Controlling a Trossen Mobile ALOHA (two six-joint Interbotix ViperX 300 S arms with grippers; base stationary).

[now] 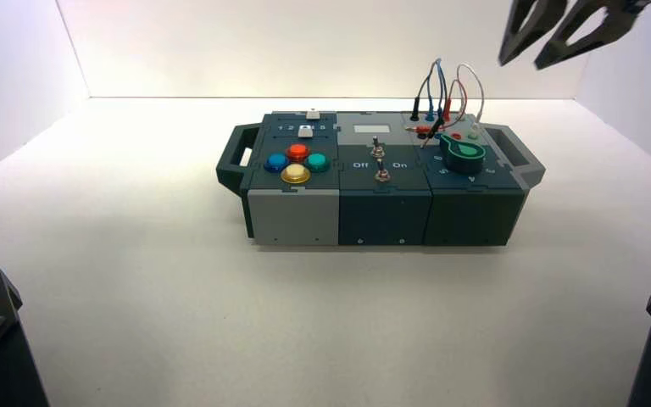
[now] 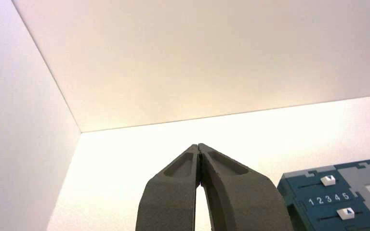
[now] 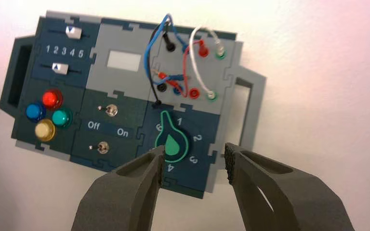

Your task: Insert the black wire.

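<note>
The blue lead point(image 3: 155, 38) has its loop lying across the black wire point(image 3: 150, 77), so the blue lead will be pulled along when I carry the black wire's plug over.
The black wire point(image 3: 150, 57) has one plug point(image 3: 171, 46) standing in a socket of the back row on the box's wire panel. Its other plug point(image 3: 157, 102) lies loose at the panel's front edge, beside the green knob point(image 3: 172, 140), with an empty black socket point(image 3: 161, 88) close by. In the high view the standing plug point(image 1: 415, 110) and the loose plug point(image 1: 433, 134) both show. My right gripper point(image 3: 195, 163) is open and empty, hanging above the box's right end point(image 1: 520, 63). My left gripper point(image 2: 200, 146) is shut on nothing, parked off to the box's left.
The box point(image 1: 381, 212) stands mid-table with a handle at each end point(image 1: 239, 158). Blue point(image 3: 149, 43), red point(image 3: 187, 67) and white point(image 3: 196, 57) leads loop over the same panel. Round buttons point(image 1: 296, 161), two toggle switches point(image 1: 379, 161) and sliders point(image 3: 72, 32) fill the rest. White walls enclose the table.
</note>
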